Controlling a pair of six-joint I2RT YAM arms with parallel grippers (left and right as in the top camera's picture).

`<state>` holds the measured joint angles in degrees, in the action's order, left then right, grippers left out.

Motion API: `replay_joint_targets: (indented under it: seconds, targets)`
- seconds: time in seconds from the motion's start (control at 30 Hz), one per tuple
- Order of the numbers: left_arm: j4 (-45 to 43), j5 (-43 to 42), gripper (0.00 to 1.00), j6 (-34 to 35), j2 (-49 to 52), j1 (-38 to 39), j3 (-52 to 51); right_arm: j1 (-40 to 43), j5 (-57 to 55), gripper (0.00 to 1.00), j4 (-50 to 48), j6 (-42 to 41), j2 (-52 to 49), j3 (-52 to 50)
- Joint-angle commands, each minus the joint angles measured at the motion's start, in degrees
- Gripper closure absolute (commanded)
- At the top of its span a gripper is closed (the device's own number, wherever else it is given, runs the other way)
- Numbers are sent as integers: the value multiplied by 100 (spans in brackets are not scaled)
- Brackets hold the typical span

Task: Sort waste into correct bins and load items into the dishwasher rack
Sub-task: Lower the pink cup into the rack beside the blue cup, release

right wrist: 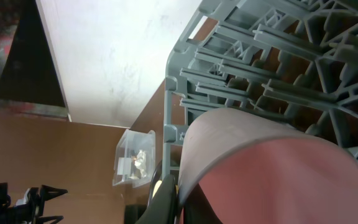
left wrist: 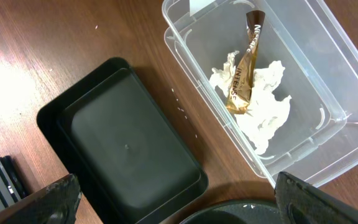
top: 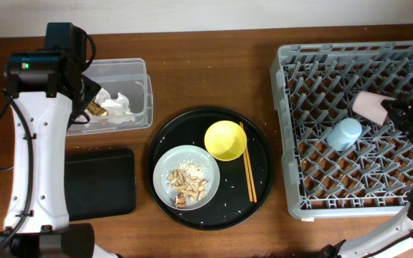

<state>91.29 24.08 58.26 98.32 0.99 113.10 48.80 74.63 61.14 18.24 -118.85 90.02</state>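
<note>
The pink cup is lying flat across the rack's wires. My right gripper should pull it back, turn it and set it down beside the light blue cup.
My left gripper is open and empty, hovering over the clear tub. The tub holds crumpled white tissue and a small brown stick-like scrap. The shallow black tray lies in front of the tub, empty. The pale grey bowl holds crumbly food scraps. It sits beside the yellow bowl and the chopsticks. My right gripper is shut on the pink cup, on its side over the dishwasher rack. The light blue cup is in the rack.
The two bowls and the chopsticks rest on a large round black tray at the table's middle, with scattered rice grains. The left wrist view shows the black tray and the tub side by side. The pink cup fills the right wrist view.
</note>
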Motion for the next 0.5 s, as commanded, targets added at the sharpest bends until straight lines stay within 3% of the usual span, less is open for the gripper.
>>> replay_joint_targets:
  seconds: [0.0,0.1,0.47]
  targets:
    - [9,81,1,35,-85,-4,42,74,-494,96,-105,-190,-13,-74]
    - [9,81,1,35,-85,-4,42,122,-1121,96,-164,-514,-37,-74]
    - [9,81,1,35,-85,-4,42,660,-1495,96,323,-503,-39,-74]
